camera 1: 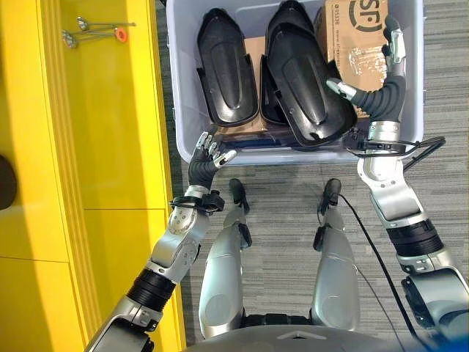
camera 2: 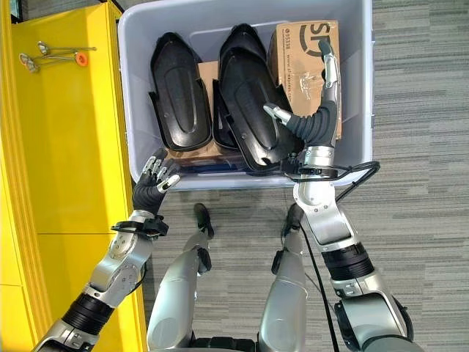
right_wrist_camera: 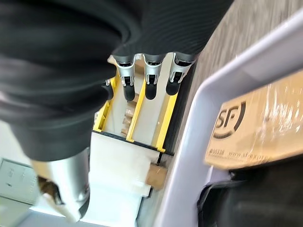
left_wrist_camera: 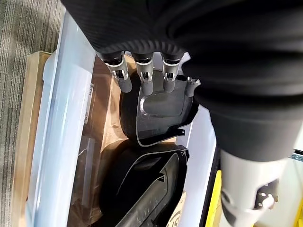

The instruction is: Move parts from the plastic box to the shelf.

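Note:
When I lift the larger part (camera 1: pixel 308 81), it should come away and uncover another black part: an extra black edge (camera 1: pixel 270 103) peeks out beneath.
A pale lavender plastic box (camera 1: pixel 176 95) stands on the floor ahead of me. Three long black moulded parts lie in it: a narrower part (camera 1: pixel 227 70) on the left and a larger part (camera 1: pixel 304 84) on top of another, tilted against the front wall. My left hand (camera 1: pixel 209 155) hovers at the box's near left corner, open and empty, with its fingers (left_wrist_camera: pixel 146 82) pointing at the narrower part. My right hand (camera 1: pixel 386 84) is raised over the box's right side, open, with straight fingers above a cardboard carton (camera 1: pixel 359 37). Its thumb reaches toward the larger part's edge. The yellow shelf (camera 1: pixel 110 147) runs along my left.
A few metal tools with an orange tip (camera 1: pixel 95 31) lie on the yellow shelf's far end. Brown cardboard lines the box under the parts. Grey striped carpet (camera 1: pixel 440 88) surrounds the box. More yellow racking (right_wrist_camera: pixel 142 109) stands further off in the right wrist view.

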